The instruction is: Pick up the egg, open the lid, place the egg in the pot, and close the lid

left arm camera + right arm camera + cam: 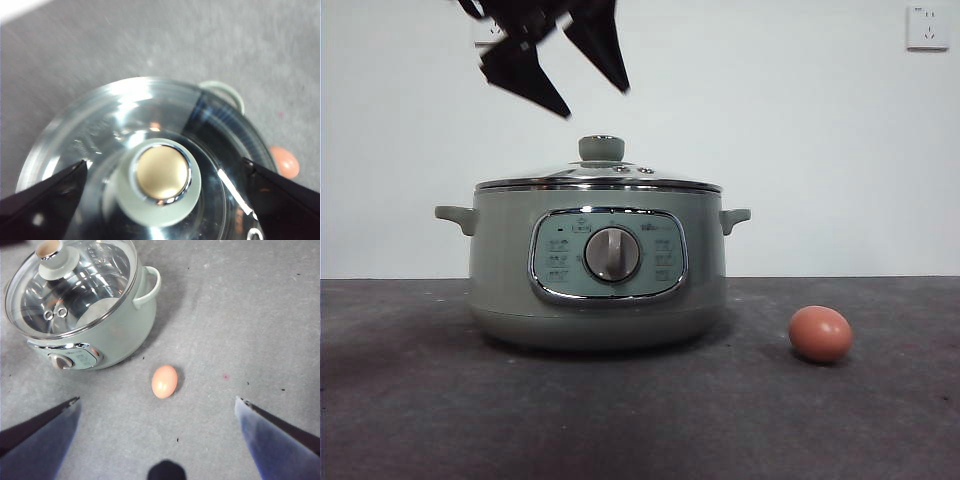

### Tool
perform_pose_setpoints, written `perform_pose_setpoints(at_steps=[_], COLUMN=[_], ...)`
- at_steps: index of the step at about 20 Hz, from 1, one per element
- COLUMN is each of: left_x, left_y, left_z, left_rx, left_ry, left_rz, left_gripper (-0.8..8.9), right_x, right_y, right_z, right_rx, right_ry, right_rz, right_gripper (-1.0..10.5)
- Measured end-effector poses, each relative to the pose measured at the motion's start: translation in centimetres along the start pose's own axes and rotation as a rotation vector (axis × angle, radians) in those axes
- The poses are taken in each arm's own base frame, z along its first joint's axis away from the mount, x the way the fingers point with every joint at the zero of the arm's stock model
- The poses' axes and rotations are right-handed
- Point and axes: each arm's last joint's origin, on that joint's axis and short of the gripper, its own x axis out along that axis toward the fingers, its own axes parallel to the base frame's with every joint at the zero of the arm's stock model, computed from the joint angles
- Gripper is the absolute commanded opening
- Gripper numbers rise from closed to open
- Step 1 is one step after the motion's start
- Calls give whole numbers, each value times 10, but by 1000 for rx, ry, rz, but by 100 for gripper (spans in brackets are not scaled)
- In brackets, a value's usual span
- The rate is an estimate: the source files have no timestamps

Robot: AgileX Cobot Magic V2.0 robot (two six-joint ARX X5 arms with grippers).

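The glass lid simply rests its rim on the pot's edge. I expect the lid to come free and leave the pot standing when I lift the knob.
The sage-green pot stands on the grey table with the glass lid closed on it. My left gripper hangs open just above the lid's green knob. In the left wrist view the knob lies between the spread jaws of that gripper, apart from both. The brown-orange egg rests on the table to the right of the pot. My right gripper is open high above the egg, with the pot and lid beside it.
A white wall runs behind the table, with a socket at its upper right. The pot's side handle sticks out toward the egg's side. Grey table surface stretches in front of the pot.
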Motion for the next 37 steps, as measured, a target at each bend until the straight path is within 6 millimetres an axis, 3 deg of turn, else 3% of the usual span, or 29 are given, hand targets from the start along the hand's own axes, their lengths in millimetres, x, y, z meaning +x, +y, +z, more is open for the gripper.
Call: perform_pose_setpoints(at_steps=[3,8,9,11,12,15,17,21,25,33,37], left_x=[23,41,42,43,43,43,42,42,41,35,8], left_y=[1,4,4,4,4,4,4,2,1,0,-5], left_z=[-5,-11,-11,-11,-11,-11,-11,-11,-11,-10,-3], left_rx=[-1,-6,-8,-8,-7,-8,3,3,1,-2,-6], left_ry=[36,85,89,89,89,89,86,87,96,97,47], left_rz=[-12,32,33,33,32,32,28,15,14,19,30], left_gripper=[595,591,546,378,342,321,205,157,-8,-8,-8], right_x=[0,2,3,6,6,8,9,9,9,9,12], right_y=[0,-1,-1,-2,-3,-3,-4,-4,-4,-4,-5], right_z=[0,1,1,2,2,3,3,3,3,3,4], right_rx=[0,2,4,7,8,11,12,12,12,12,16], right_ry=[0,6,10,18,20,27,31,32,32,32,41], right_rz=[0,0,0,1,1,2,2,2,2,2,3], right_gripper=[597,596,596,595,595,595,595,595,595,595,595])
